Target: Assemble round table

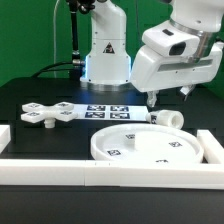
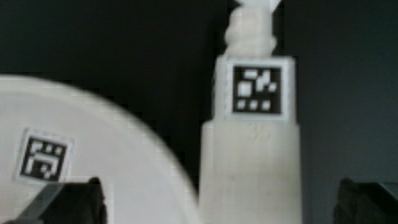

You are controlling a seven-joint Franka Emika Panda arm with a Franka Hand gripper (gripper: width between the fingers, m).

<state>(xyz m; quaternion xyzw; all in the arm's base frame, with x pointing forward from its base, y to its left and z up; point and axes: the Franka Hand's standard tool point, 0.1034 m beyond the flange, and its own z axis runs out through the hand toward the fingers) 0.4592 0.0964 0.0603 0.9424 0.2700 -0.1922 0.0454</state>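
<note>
The leg (image 1: pixel 169 118) gets narrower down to a thin tip (image 2: pixel 258 6), so it will stand upright in the disc's raised centre when the robot's gripper lowers it tip first.
The large rimmed round disc (image 1: pixel 138 148) lies flat on the black table at the front. The short cylinder leg (image 1: pixel 168 118) lies on its side just behind the disc's far right rim. The cross-shaped base (image 1: pixel 50 112) lies at the exterior view's left. My gripper (image 1: pixel 166 98) hangs open above the leg, not touching it. In the wrist view the tagged leg (image 2: pixel 249 150) runs between my two dark fingertips (image 2: pixel 64 202), with the disc's rim (image 2: pixel 89 125) beside it. My gripper (image 2: pixel 217 205) holds nothing.
The marker board (image 1: pixel 108 108) lies flat in the middle, between the base and the leg. Long white border rails (image 1: pixel 110 175) run along the front and both sides. The robot's own pedestal (image 1: pixel 105 55) stands at the back.
</note>
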